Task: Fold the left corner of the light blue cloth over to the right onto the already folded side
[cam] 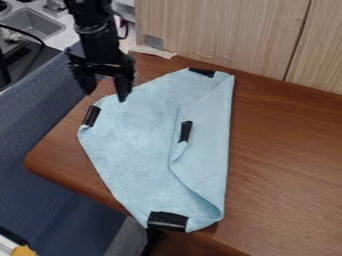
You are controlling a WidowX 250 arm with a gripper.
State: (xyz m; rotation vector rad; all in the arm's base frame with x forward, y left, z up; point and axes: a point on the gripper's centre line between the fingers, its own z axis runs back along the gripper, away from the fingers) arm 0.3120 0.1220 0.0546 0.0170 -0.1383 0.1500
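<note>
The cloth's opposite side is already folded inward, so the light blue cloth will fold into a narrow piece when I carry its open corner across.
The black gripper [105, 95] hangs at the upper left, over the table's left edge and the upper-left side of the cloth. Its two fingers stand wide apart with nothing between them. Below and right of it, a light blue cloth [133, 145] lies on the brown wooden table [287, 165]. The cloth's right side is folded over toward the middle, where one corner with black tape [186, 131] rests on top. More black tape marks the cloth's top, left and bottom corners. The bottom corner reaches the table's front edge.
Wooden panels [227, 35] stand along the table's back edge. Blue padded seating [40, 120] lies left of the table. A sink [30, 23] and a dark stove part are at the upper left. Something yellow [23, 250] shows at the lower left corner.
</note>
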